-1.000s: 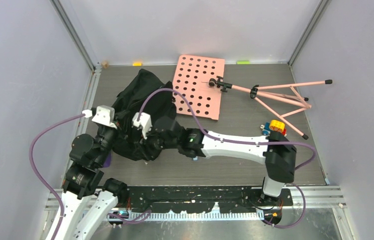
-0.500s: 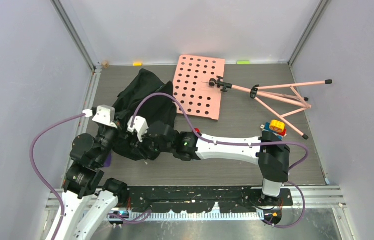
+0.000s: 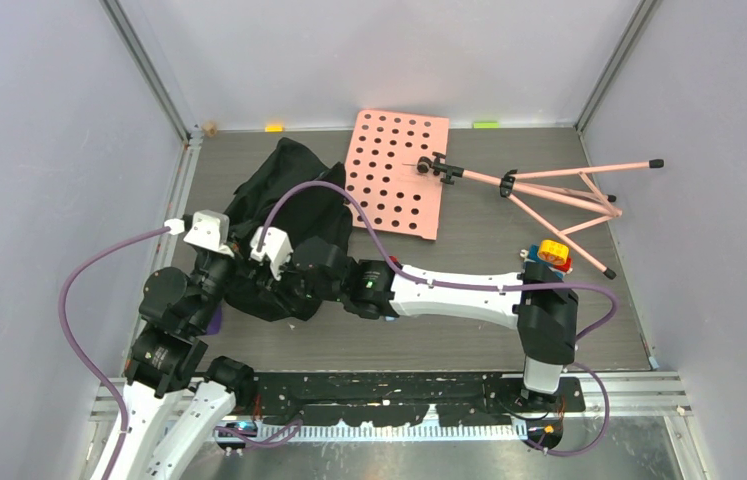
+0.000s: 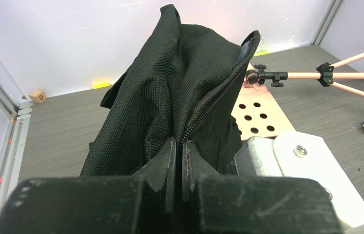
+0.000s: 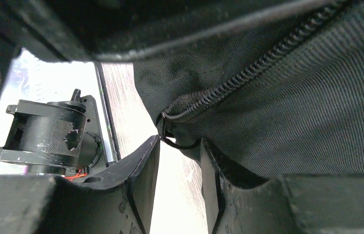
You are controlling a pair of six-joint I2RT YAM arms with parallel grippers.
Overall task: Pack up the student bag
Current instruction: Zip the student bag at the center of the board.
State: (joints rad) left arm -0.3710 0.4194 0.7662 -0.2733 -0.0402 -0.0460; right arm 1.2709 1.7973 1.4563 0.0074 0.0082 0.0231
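My left gripper is pinching the bag's zipper (image 4: 186, 135) ahead of its pull loop. It needs to open and grip the bag behind the loop before my right gripper pulls.
The student bag (image 3: 289, 195), black fabric, lies crumpled at the table's left with both arms at its near edge. My left gripper (image 3: 237, 265) is shut on a fold of the bag beside its zipper (image 4: 204, 117); in the left wrist view the left gripper (image 4: 179, 148) holds the cloth upright and the bag (image 4: 170, 83) rises above it. My right gripper (image 3: 271, 285) sits just right of it, low against the bag. In the right wrist view the right gripper (image 5: 180, 146) has its jaws apart, with the zipper's end ring (image 5: 175, 141) at the fingertips and the bag (image 5: 292, 102) above.
A pink perforated board (image 3: 397, 172) lies behind the bag, joined to a pink folding stand (image 3: 559, 190) spread to the right. A small coloured toy (image 3: 549, 253) sits near the right arm's elbow. A wooden cube (image 3: 211, 128) rests at the back left corner.
My right arm has reached further left, into the bag's near edge, and its jaws have narrowed. The left gripper and the bag have stayed put.
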